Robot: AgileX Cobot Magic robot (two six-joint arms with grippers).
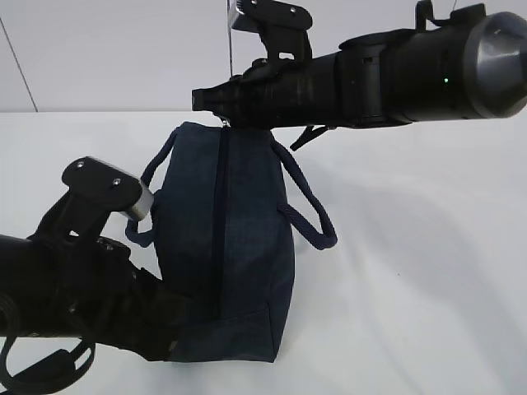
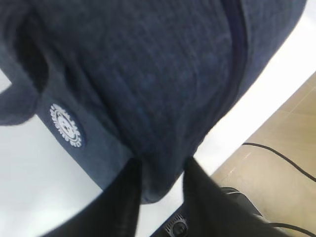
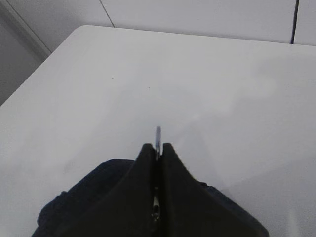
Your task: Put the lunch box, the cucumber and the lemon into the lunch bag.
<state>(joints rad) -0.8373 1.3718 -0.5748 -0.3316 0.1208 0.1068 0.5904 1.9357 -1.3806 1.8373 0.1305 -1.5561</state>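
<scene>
My left gripper is at the lunch bag's near corner, a long way from the ring pull. It should grip the fabric next to the zipper's far end.
The dark navy lunch bag lies in the middle of the white table, and its zipper runs closed along the top. My left gripper is shut on a fold of fabric at the bag's near corner, close to the round white logo. My right gripper is at the bag's far end, shut on the metal ring pull, whose tip sticks out past the fingertips. The lunch box, the cucumber and the lemon are out of view.
The bag's two looped handles hang to either side. The white table stretches beyond the bag to a wall. In the left wrist view the table's near edge borders tan floor with black cables.
</scene>
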